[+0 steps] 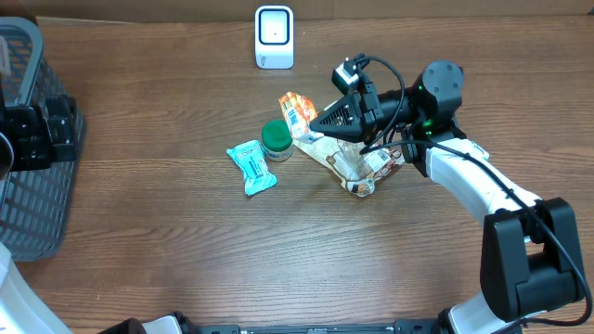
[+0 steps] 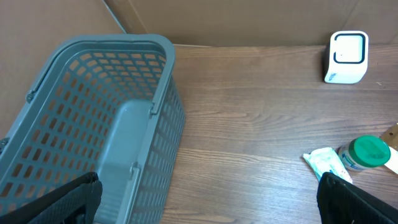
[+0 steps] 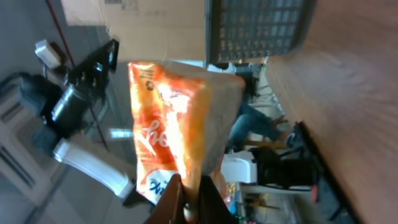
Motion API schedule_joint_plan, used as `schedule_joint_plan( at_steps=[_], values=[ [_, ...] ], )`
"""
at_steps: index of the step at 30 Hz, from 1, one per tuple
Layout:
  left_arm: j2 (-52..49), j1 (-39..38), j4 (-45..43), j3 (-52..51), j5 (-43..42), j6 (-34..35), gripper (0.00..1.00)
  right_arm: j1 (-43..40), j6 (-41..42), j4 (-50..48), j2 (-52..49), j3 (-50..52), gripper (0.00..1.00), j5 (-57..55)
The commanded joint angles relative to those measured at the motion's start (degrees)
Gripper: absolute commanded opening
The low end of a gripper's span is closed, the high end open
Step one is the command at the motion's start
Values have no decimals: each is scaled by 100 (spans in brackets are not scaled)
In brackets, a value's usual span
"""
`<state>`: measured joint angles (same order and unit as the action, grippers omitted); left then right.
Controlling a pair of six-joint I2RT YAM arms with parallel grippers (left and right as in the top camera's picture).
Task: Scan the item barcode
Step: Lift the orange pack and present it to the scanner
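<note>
The robot's right hand should turn the orange snack packet [image 1: 298,114] and bring it over the scanner's window [image 1: 274,28], because the packet points toward the grey basket, away from the scanner.
My right gripper [image 1: 317,122] is shut on an orange snack packet [image 1: 296,110] and holds it above the table, below and right of the white barcode scanner [image 1: 274,37]. The right wrist view shows the packet [image 3: 174,124] pinched at its edge between the jaws of that gripper [image 3: 189,202], sticking up away from them. No barcode can be made out there. My left gripper [image 2: 211,199] stands wide open with nothing in it, over the right rim of the grey basket [image 2: 93,124]. From there the scanner [image 2: 346,57] is at the far right.
A green-lidded jar [image 1: 277,139] and a teal packet [image 1: 251,165] lie left of the held packet. A clear bag of snacks [image 1: 357,165] lies under the right arm. The grey basket [image 1: 28,139] stands at the table's left edge.
</note>
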<state>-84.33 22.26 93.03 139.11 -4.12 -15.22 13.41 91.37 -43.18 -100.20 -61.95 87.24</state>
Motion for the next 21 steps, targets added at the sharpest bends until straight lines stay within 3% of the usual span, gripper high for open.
schedule_joint_plan(
  at_steps=[1, 8, 16, 21],
  values=[
    [-2, 22, -20, 13, -35, -87, 100, 2, -1436, 964, 118, -74, 4, -262],
    [-2, 22, -22, 13, -37, -87, 100, 2, -3539, 3248, 118, -74, 4, -1034],
    [-2, 24, -22, 13, -37, -87, 100, 7, -5130, 5097, 118, -74, 4, -2017],
    [-2, 22, -20, 13, -37, -87, 100, 7, -6013, 6406, 118, -76, 4, -3353]
  ],
)
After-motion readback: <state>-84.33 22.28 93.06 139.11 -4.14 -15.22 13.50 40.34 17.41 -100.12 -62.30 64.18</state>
